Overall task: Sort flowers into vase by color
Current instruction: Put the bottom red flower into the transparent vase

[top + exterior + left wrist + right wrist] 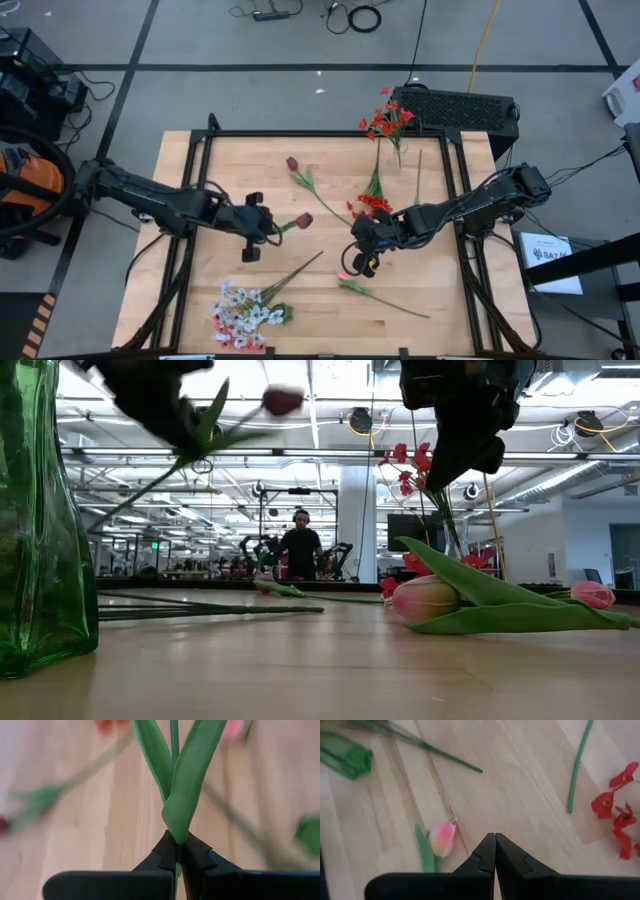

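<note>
The maroon tulip (301,221) is in my left gripper, far from the red cluster's vase (402,150) at the table's far edge, so next my right gripper takes over the maroon tulip first.
My left gripper (262,228) hovers over the table's left half, shut on a dark maroon tulip (300,221), seen lifted in the low view (283,400). My right gripper (358,262) is shut and empty, just above a pink tulip (442,839) whose bud and leaves lie flat on the wood (425,598). A second maroon tulip (293,164) lies farther back. One red cluster (372,205) lies beside the right arm, and another (386,120) stands at the far edge. Whitish and pink sprigs (245,312) lie at the near edge. My left gripper pinches the maroon tulip between its two fingers (165,851) where the two green leaves meet the stem (176,827). The fingers come steeply down from the table's left and cross the stem. The tulip is lifted clear of the table, bud pointing right.
A tall green glass vase (40,520) stands at the near edge, close to the low camera. A loose green stem (577,767) lies near the red cluster. A black box (455,105) sits beyond the far edge. A person (300,545) stands far off in the room.
</note>
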Available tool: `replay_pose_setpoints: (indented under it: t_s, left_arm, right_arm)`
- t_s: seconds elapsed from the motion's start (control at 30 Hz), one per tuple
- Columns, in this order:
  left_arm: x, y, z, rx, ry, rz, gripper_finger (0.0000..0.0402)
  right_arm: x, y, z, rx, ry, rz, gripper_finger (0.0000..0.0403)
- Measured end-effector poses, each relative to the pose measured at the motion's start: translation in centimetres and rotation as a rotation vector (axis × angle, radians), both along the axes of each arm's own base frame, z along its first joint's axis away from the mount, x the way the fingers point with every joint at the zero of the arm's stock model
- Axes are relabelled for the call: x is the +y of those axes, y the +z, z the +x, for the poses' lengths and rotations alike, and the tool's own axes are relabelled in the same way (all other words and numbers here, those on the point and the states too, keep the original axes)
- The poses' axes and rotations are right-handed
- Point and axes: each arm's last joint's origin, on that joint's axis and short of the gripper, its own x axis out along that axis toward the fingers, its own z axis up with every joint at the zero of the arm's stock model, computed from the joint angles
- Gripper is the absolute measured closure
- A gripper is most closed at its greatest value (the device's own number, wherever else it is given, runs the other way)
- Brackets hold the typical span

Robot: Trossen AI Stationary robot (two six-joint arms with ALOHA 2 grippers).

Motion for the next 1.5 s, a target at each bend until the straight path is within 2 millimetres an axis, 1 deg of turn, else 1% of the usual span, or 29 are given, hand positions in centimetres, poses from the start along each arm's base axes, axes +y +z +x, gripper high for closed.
replay_pose_setpoints:
  t_s: [0.07, 0.2, 0.3, 0.37, 0.43, 0.53, 0.6, 0.67, 0.73, 0.8, 0.9, 1.0, 1.13, 1.23, 1.37, 1.43, 1.5]
  left_arm:
    - [0.3, 1.2, 0.1, -0.109, 0.012, -0.016, 0.039]
    - [0.7, 2.9, 1.0, -0.291, 0.028, -0.037, 0.039]
    - [0.8, 3.8, 1.7, -0.407, 0.039, -0.058, 0.039]
    - [0.9, 4.1, 1.9, -0.451, 0.045, -0.066, 0.039]
    - [1.0, 4.6, 2.1, -0.499, 0.051, -0.073, 0.039]
    - [1.0, 5.0, 2.2, -0.551, 0.082, -0.062, 0.039]
    - [1.1, 5.3, 2.4, -0.585, 0.098, -0.059, 0.039]
    - [1.1, 5.6, 2.7, -0.627, 0.127, -0.052, 0.039]
    - [1.3, 5.5, 3.3, -0.651, 0.15, -0.046, 0.039]
    - [1.5, 5.2, 4.1, -0.681, 0.164, -0.048, 0.039]
    - [1.6, 4.6, 5.6, -0.719, 0.18, -0.054, 0.039]
    - [1.5, 3.5, 7.3, -0.757, 0.187, -0.06, 0.039]
    - [1.3, 2.6, 8.9, -0.834, 0.19, -0.079, 0.0391]
    - [1.2, 2.2, 9.7, -0.886, 0.195, -0.096, 0.0391]
    - [1.6, 1.8, 10.4, -0.922, 0.24, -0.154, 0.0391]
    - [1.7, 1.4, 10.8, -0.904, 0.253, -0.163, 0.0391]
    - [1.8, 1.4, 11.2, -0.907, 0.26, -0.171, 0.0391]
  right_arm:
    - [0.0, -0.1, -0.2, 0.019, 0.044, -0.029, 0.0403]
    - [-0.2, -0.7, -0.8, 0.057, 0.105, -0.072, 0.0403]
    - [-0.6, -1.7, -2.2, 0.048, 0.117, -0.074, 0.0403]
    - [-1.1, -2.4, -3.6, 0.012, 0.109, -0.051, 0.0403]
    - [-1.7, -2.7, -5.2, -0.062, 0.104, -0.013, 0.0403]
    - [-2.7, -2.9, -7.3, -0.238, 0.083, 0.021, 0.0403]
    - [-3.4, -2.9, -8.2, -0.388, 0.077, 0.028, 0.0403]
    - [-4.1, -2.7, -8.6, -0.549, 0.078, 0.012, 0.0403]
    - [-4.8, -2.4, -8.7, -0.695, 0.083, -0.034, 0.0403]
    - [-5.6, -2.0, -8.5, -0.794, 0.077, -0.085, 0.0403]
    - [-6.7, -1.0, -7.8, -0.905, 0.037, -0.131, 0.0403]
    - [-7.4, 0.0, -7.0, -0.968, 0.014, -0.156, 0.0403]
    - [-7.8, 1.9, -6.4, -1.022, 0.015, -0.202, 0.0401]
    - [-7.9, 3.0, -6.1, -1.049, 0.023, -0.224, 0.039]
    - [-7.8, 4.2, -5.7, -1.05, 0.067, -0.241, 0.036]
    - [-7.7, 4.4, -5.5, -1.019, 0.094, -0.237, 0.034]
    - [-7.7, 4.5, -5.2, -0.999, 0.101, -0.237, 0.0318]
